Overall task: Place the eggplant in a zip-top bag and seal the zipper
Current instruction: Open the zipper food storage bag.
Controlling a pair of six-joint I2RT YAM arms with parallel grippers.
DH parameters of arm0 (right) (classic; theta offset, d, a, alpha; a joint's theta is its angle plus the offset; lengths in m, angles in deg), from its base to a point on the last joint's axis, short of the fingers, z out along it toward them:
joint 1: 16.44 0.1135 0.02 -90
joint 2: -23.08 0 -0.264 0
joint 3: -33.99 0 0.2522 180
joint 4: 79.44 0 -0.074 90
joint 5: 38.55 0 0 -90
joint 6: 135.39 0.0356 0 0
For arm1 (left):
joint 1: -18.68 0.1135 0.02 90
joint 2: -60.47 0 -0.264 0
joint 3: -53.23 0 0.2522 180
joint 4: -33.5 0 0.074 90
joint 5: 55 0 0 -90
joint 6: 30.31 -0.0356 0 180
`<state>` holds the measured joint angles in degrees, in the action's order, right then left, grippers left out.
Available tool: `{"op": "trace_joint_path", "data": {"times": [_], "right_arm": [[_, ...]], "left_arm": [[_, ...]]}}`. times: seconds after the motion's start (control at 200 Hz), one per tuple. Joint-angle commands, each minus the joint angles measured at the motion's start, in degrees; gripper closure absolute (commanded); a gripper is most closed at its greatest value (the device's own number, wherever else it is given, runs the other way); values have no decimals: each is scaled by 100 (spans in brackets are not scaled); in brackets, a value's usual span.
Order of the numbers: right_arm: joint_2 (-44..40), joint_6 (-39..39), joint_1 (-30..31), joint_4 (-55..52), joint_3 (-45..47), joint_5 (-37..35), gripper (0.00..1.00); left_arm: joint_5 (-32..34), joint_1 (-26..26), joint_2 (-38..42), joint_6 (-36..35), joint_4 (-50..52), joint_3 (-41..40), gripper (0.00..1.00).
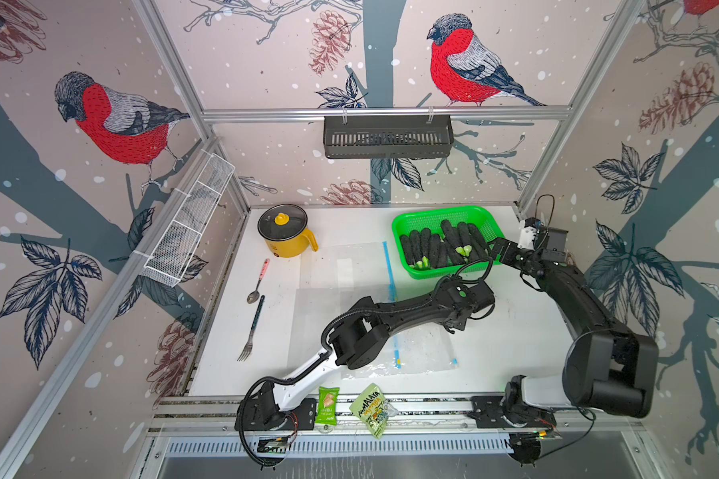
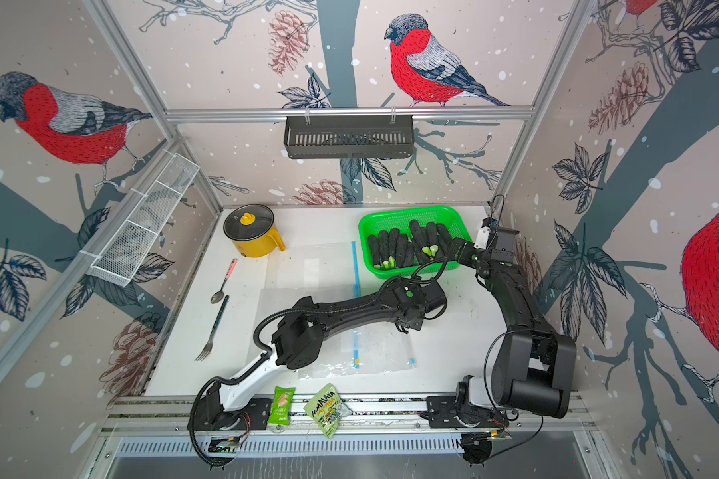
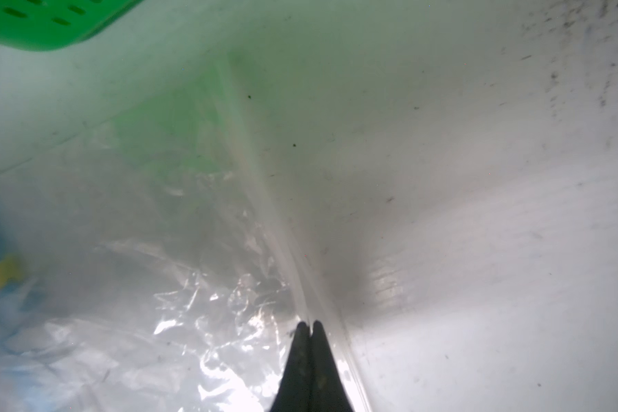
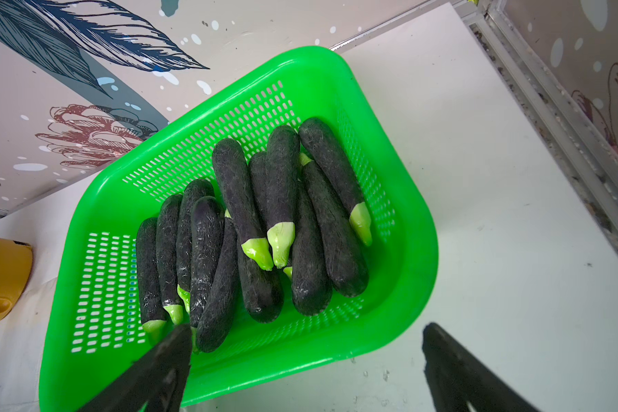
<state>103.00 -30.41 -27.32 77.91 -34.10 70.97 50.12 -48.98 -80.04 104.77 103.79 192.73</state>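
Next, I leave the basket with my right gripper and pinch the other film edge (image 3: 350, 357) first to open the clear zip-top bag's opening (image 3: 257, 188), flat at my left gripper.
Several dark eggplants (image 1: 441, 249) (image 4: 279, 221) with pale green caps lie in a green basket (image 1: 403, 220) (image 4: 425, 232) at the back right. A clear zip-top bag (image 1: 424, 352) (image 3: 179, 292) with a blue zipper strip lies crinkled near the front of the table. My left gripper (image 1: 453, 325) (image 3: 309, 324) is down at this bag's far right edge, its jaws shut on the film. My right gripper (image 1: 497, 249) (image 4: 307, 330) hovers open over the basket's near right corner, holding nothing.
Two more clear bags (image 1: 349, 265) lie flat mid-table. A yellow lidded pot (image 1: 285, 236), a spoon (image 1: 258, 282) and a fork (image 1: 252, 327) are to the left. Two snack packets (image 1: 328, 404) lie on the front rail. A black shelf (image 1: 387, 137) hangs on the back wall.
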Motion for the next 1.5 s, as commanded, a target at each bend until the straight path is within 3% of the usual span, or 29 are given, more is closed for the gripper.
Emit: {"op": "trace_joint_path", "data": {"times": [0.0, 0.275, 0.7, 1.066, 1.496], "right_arm": [[-12, -23, 57, 38, -17, 60, 0], [-121, -35, 421, -136, 94, 69, 3], [-785, -239, 1279, -585, 710, 129, 11], [-1539, 36, 2684, -919, 1340, -35, 25], [-1919, 726, 4114, -776, 1849, 183, 30]], "left_arm": [[198, -15, 178, 132, 165, -141, 100], [235, -17, 524, 229, 156, -586, 100], [522, 7, 1710, 430, 60, -1512, 100], [460, 124, 2677, 695, -312, -2653, 100], [302, 350, 3297, 695, -896, -3459, 100]]}}
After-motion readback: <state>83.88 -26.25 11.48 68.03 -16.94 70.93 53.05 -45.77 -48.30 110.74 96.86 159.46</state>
